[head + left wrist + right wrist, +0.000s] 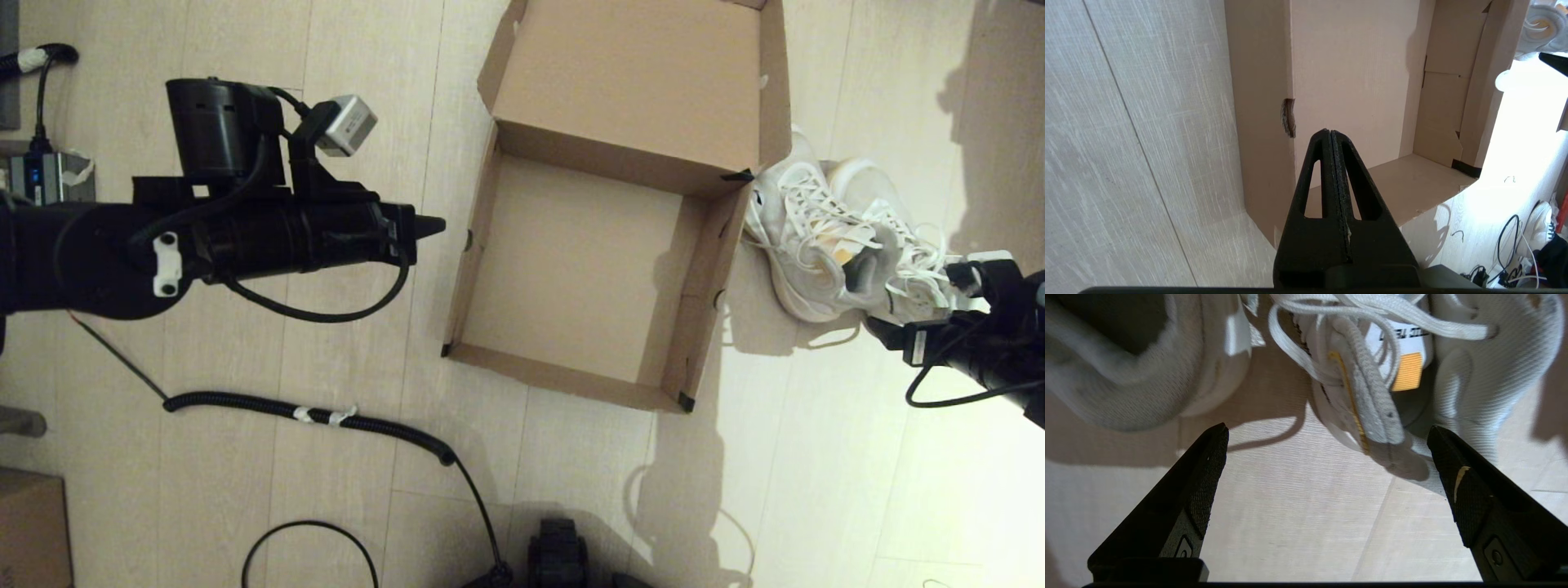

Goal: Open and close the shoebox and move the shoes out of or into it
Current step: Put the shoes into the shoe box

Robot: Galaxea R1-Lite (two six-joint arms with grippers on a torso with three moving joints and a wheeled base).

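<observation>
My right gripper should move back to get its fingers on both sides of the shoe's collar rim before it closes, because that rim is close to the end of one finger and floor fills the gap.
The brown cardboard shoebox stands on the floor with its lid tilted back; its inside is bare. The white lace-up shoes lie side by side on the floor just right of the box. My right gripper is low at their near ends, open. In the right wrist view its wide-spread fingertips frame the floor, and one of the shoes reaches in between them near one finger. My left gripper hangs left of the box, shut and empty, its tip pointing at the shoebox wall.
A coiled black cable runs across the floor in front of the left arm. A small plain carton sits at the lower left edge. A grey device with cables lies at the far left. Bare floor lies in front of the box.
</observation>
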